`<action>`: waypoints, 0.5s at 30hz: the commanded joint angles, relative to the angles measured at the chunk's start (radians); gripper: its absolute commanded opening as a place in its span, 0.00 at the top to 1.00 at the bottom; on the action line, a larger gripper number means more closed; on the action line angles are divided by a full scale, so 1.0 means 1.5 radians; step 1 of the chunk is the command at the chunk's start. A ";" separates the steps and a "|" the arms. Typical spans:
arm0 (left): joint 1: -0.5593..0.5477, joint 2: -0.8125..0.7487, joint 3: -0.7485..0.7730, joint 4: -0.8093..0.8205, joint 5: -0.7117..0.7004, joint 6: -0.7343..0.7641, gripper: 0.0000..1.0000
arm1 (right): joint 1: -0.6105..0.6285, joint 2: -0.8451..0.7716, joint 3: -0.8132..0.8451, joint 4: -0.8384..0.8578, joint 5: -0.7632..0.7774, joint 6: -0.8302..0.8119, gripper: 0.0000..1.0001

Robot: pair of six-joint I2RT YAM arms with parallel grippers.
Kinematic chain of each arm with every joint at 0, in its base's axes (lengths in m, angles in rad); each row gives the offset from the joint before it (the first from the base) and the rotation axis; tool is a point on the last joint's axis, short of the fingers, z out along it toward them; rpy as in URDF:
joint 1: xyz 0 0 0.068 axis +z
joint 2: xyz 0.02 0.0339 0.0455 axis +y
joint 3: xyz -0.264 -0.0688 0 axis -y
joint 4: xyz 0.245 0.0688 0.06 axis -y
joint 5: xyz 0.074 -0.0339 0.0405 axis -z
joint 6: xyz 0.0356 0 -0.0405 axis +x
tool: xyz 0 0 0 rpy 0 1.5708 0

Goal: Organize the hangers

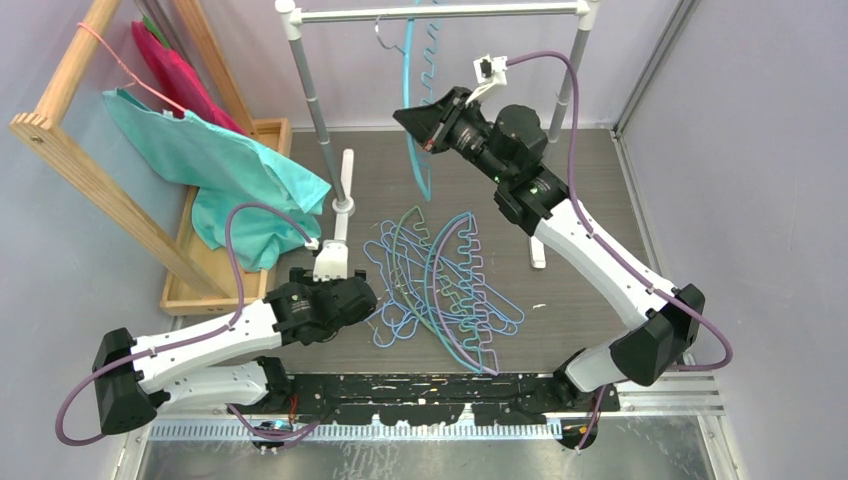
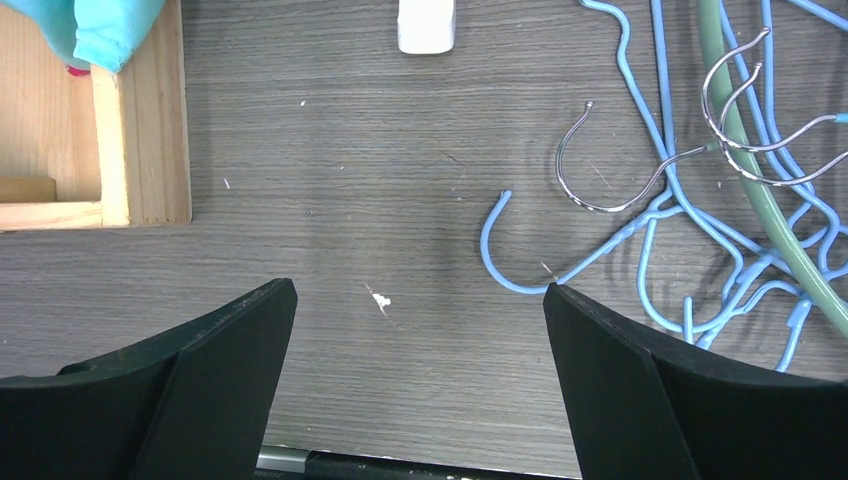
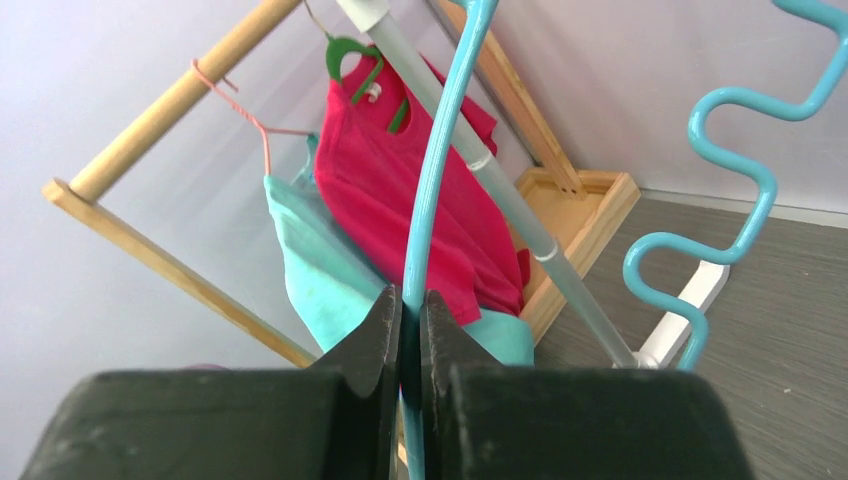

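The teal hanger's metal hook (image 1: 383, 38) reaches the white rail. My right gripper should go on carrying the hanger along the rail toward its clear middle (image 1: 452, 11) and let go there.
A tangle of hangers (image 1: 440, 285) lies mid-table: light-blue wire ones plus arched green, teal and purple ones with zigzag bars. In the left wrist view their blue hooks (image 2: 510, 260), metal hooks and a green arch (image 2: 760, 190) lie at the right. My left gripper (image 2: 420, 320) hovers open over bare table just left of the pile. One teal hanger (image 1: 415, 110) is held up near the white rail (image 1: 440, 14). My right gripper (image 3: 411, 312) is shut on its curved arm (image 3: 435, 170); its zigzag bar (image 3: 735, 170) shows to the right.
The rail's white posts (image 1: 318, 110) and feet (image 1: 343, 205) stand behind the pile. At the left a wooden rack (image 1: 90, 170) with a wooden tray base (image 2: 130, 110) carries a teal garment (image 1: 220, 165) on a thin pink hanger and a red garment (image 3: 410, 200).
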 commanded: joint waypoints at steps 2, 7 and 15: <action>-0.002 -0.002 0.012 -0.017 -0.022 -0.020 0.02 | -0.043 -0.012 0.014 0.190 0.001 0.068 0.99; -0.002 -0.002 0.008 -0.026 -0.021 -0.029 0.02 | -0.083 0.011 0.023 0.195 0.006 0.118 0.99; -0.002 -0.004 0.002 -0.039 -0.017 -0.043 0.02 | -0.127 0.024 -0.004 0.154 0.047 0.155 0.99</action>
